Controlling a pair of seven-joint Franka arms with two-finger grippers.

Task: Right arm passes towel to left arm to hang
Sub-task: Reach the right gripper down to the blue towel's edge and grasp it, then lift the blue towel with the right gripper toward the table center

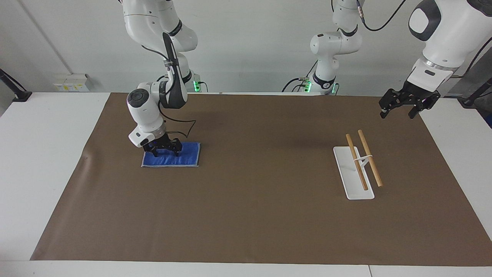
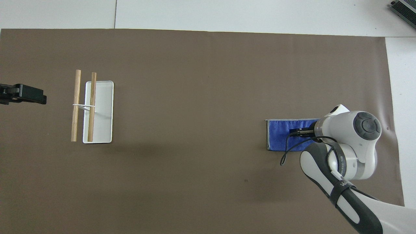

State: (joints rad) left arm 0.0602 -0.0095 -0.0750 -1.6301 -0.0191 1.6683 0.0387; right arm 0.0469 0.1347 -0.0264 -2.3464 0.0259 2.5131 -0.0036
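Observation:
The gap (image 2: 82,121) between the wooden rods is narrow, so the blue towel (image 2: 277,135) will drape across both rods when I lower it.
The blue towel (image 1: 186,157) lies flat on the brown mat toward the right arm's end of the table; it also shows in the overhead view (image 2: 277,136). My right gripper (image 1: 166,151) is down on the middle of the towel, fingers spread open with the tips on the cloth. In the overhead view the right wrist hides most of the right gripper (image 2: 297,132). My left gripper (image 1: 399,110) is open and empty, waiting in the air over the mat's edge at the left arm's end; it shows in the overhead view (image 2: 32,95) too.
A towel rack stands toward the left arm's end: a white base (image 1: 351,184) with two wooden rods (image 1: 369,158) held above it. In the overhead view its base (image 2: 103,113) and rods (image 2: 76,104) are apart from the left gripper. A black cable (image 2: 287,151) loops by the towel.

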